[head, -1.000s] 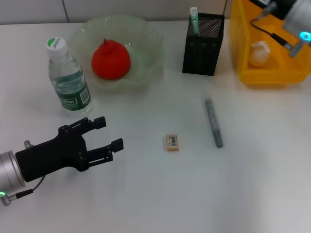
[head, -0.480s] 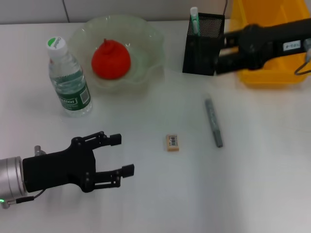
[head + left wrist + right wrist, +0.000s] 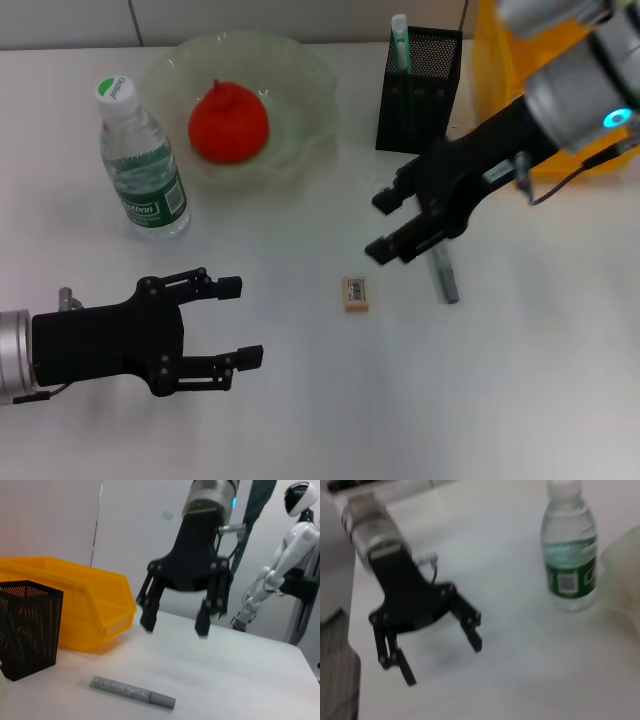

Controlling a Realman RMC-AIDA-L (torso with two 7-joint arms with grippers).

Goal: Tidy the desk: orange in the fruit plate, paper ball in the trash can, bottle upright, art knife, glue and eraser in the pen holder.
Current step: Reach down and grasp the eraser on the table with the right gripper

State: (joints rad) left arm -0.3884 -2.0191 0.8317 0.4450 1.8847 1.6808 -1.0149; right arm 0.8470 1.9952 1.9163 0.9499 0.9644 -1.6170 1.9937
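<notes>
The tan eraser lies clear of the grey glue (image 3: pixel 446 278). I should keep lowering my right gripper with its fingers open and then close them around the eraser (image 3: pixel 355 294).
The orange (image 3: pixel 228 122) lies in the pale-green fruit plate (image 3: pixel 312 82). Left of the plate, the bottle (image 3: pixel 141 163) (image 3: pixel 569 555) stands upright. The mint-green art knife (image 3: pixel 399 36) sticks out of the black mesh pen holder (image 3: pixel 418 92) (image 3: pixel 27 625). The grey glue (image 3: pixel 446 281) (image 3: pixel 132 692) lies flat on the desk (image 3: pixel 330 400), and the tan eraser (image 3: pixel 355 293) is to its left. My right gripper (image 3: pixel 380 225) (image 3: pixel 172 625) hovers open just above the glue's far end. My left gripper (image 3: pixel 241 320) (image 3: pixel 443 662) stands open at the front left, holding nothing. The paper ball is hidden.
The yellow trash can (image 3: pixel 497 95) (image 3: pixel 75 592) stands at the back right, partly covered by my right arm. A white humanoid robot (image 3: pixel 295 555) stands in the background beyond the desk's edge.
My right arm swung from the trash can down and left to just above the glue, gripper open. My left gripper moved toward the desk's front, then shifted slightly left.
</notes>
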